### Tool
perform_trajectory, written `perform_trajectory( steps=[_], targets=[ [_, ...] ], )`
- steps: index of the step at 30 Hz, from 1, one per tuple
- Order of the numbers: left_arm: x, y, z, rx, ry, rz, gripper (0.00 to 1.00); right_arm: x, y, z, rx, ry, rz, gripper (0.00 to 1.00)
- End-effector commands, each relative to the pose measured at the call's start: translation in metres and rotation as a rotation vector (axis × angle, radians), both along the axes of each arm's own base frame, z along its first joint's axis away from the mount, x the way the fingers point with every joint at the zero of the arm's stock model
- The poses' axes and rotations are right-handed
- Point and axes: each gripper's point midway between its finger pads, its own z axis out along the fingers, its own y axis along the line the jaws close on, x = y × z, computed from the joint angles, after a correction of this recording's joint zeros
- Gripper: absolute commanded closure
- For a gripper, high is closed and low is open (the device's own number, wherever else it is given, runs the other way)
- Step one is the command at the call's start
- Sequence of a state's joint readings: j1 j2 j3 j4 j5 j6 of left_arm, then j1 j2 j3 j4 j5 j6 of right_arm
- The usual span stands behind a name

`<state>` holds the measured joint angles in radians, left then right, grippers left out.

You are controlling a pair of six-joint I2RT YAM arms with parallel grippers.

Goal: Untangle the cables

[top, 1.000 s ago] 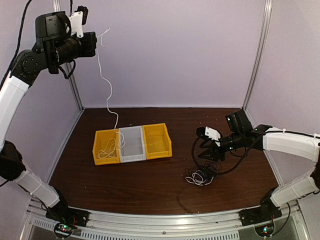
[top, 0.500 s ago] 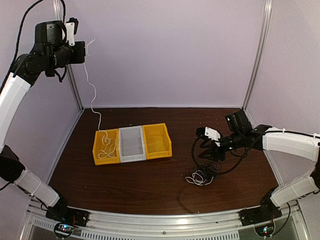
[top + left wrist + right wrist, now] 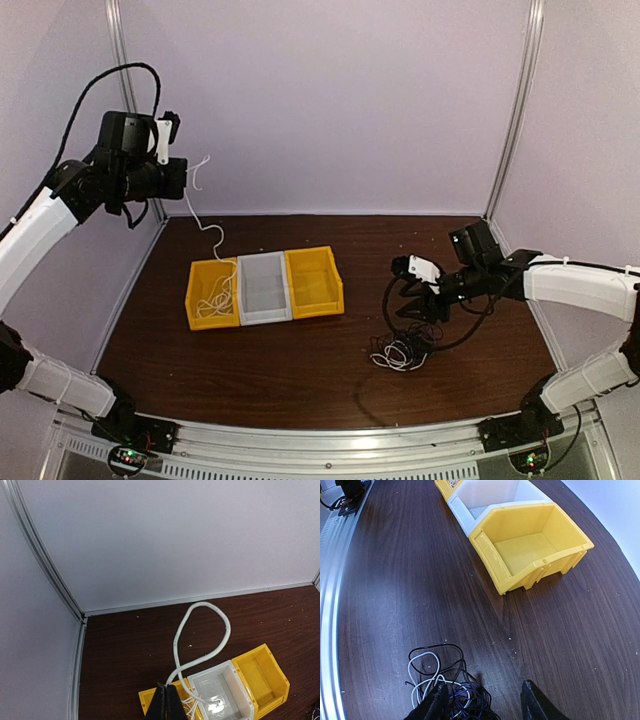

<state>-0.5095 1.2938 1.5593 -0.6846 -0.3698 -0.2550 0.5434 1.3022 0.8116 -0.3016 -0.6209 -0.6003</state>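
Note:
The white cable [image 3: 216, 228] hangs free of the tangle and down into the yellow bin [image 3: 212, 292], so the robot's left gripper goes on lowering the held end and lets go over that bin.
High at the left, my left gripper [image 3: 186, 173] is shut on one end of a white cable [image 3: 213, 297]. That cable hangs down and piles in the left yellow bin [image 3: 196, 270]. In the left wrist view the cable [image 3: 227, 625] loops out from my shut fingertips [image 3: 167, 702] over the bins. A tangle of black, white and dark blue cables [image 3: 398, 352] lies on the table at the right. My right gripper [image 3: 412, 308] hovers just above it, open. In the right wrist view the tangle [image 3: 451, 690] lies by the left finger [image 3: 436, 704], partly cut off by the frame's lower edge.
Three bins stand in a row left of centre: the left yellow bin, a white one [image 3: 264, 305] and a right yellow one [image 3: 335, 285]. Metal frame posts [image 3: 519, 110] and pale walls enclose the table. The aluminium rail [image 3: 330, 452] runs along the near edge.
My left arm has come down and moved left with the white cable, so more of the cable has settled into the left yellow bin. The right arm has not moved.

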Motion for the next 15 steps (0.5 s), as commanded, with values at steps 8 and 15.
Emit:
perform_trajectory(
  steps=[8,15],
  targets=[
    [-0.027,0.019,-0.061,-0.012,0.110,0.045,1.00,0.002,-0.002,-0.006,-0.025,0.004,-0.006,0.50],
    [-0.029,0.021,-0.084,0.006,0.164,0.045,1.00,0.002,-0.003,-0.006,-0.030,0.005,-0.008,0.50]
  ],
)
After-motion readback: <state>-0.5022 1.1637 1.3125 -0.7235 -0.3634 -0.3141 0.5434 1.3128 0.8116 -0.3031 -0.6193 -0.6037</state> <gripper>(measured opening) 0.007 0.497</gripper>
